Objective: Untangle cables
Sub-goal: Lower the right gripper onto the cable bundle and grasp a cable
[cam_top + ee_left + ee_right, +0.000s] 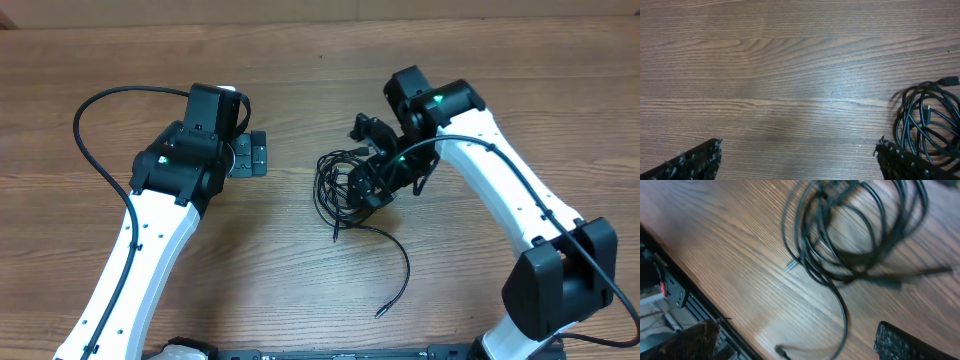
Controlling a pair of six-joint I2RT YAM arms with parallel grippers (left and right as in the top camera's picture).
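My gripper will bring the cables [910,111] up together, still tangled and with plug ends trailing, when it lifts them, because the black loops cross over each other [924,128].
The cables [340,190] are a bundle of thin black loops at the table's middle, with one loose strand [397,270] curving toward the front and ending in a small plug. My right gripper [375,185] hovers over the bundle's right side, open and empty; its wrist view shows the loops [850,235], a silver tip [791,266] and the trailing strand [842,315] between the open fingers [797,340]. My left gripper [255,155] is open and empty, left of the bundle; its wrist view [797,157] shows bare wood, with loops [930,122] at the right edge.
The wooden table [300,280] carries only the cables. The arms' own thicker black cables arc over the left [85,120] and right [520,190] arms. The table's front edge and a black frame [675,290] show in the right wrist view.
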